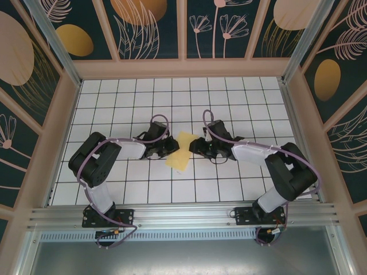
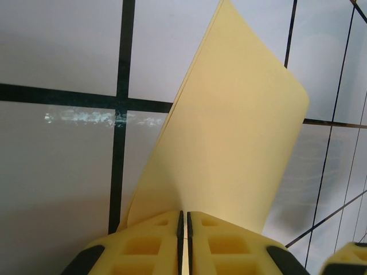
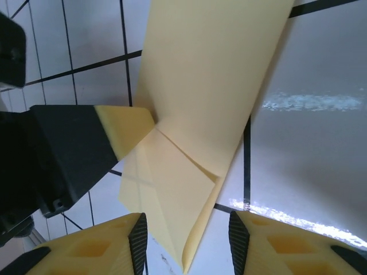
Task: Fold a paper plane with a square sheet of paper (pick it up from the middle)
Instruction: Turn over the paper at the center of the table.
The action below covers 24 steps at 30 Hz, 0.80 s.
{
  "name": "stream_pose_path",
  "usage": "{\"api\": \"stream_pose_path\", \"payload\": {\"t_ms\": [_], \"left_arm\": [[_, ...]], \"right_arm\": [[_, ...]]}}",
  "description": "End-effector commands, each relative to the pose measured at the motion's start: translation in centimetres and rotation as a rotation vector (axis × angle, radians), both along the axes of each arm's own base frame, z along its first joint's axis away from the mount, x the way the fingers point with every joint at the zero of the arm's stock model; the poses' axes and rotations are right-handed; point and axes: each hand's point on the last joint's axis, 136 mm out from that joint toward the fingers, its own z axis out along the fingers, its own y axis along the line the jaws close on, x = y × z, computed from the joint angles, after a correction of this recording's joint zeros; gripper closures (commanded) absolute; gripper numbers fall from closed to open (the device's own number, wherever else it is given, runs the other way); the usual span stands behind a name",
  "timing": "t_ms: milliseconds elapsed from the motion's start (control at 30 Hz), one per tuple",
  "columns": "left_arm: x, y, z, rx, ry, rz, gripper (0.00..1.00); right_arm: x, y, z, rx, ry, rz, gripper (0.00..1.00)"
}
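Note:
I keep moving my right gripper in until its fingers are around the sheet's middle (image 3: 215,177), as the sheet's free edge (image 3: 198,237) faces their gap while my left gripper holds the other edge.
The square sheet of paper (image 1: 180,152) is pale yellow, folded into layers with sharp creases, and is held off the tiled table between the two arms. My left gripper (image 1: 171,148) is shut on its edge. In the left wrist view the sheet (image 2: 229,143) rises from the closed jaws of that gripper (image 2: 184,215). My right gripper (image 1: 194,146) is open. In the right wrist view the folded sheet (image 3: 195,86) hangs in the gap of the right gripper (image 3: 188,220), its lower point between the pads (image 3: 139,238) without touching them. The left gripper's fingertip (image 3: 123,129) pinches the sheet's left side.
The white grid-tiled table (image 1: 229,103) is walled by wooden frames and patterned panels on three sides. A metal rail (image 1: 183,215) carrying both arm bases runs along the near edge. Purple cables loop over both arms.

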Motion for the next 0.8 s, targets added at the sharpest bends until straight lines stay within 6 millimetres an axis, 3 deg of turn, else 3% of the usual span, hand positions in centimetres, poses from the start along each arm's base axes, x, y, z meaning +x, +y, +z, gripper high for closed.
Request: {"api": "stream_pose_path", "payload": {"t_ms": [0,333,767], "left_arm": [[-0.2,0.9,0.1,0.012,0.011,0.036,0.86],[-0.2,0.8,0.4,-0.011,0.009,0.049,0.86],[-0.1,0.7,0.3,-0.010,0.011,0.044,0.86]], "right_arm": [[1.0,0.8,-0.1,0.027,0.009,-0.041,0.54],[1.2,2.6,-1.4,0.048,0.041,-0.006,0.55],[1.1,3.0,-2.2,0.064,0.058,0.005,0.56]]}}
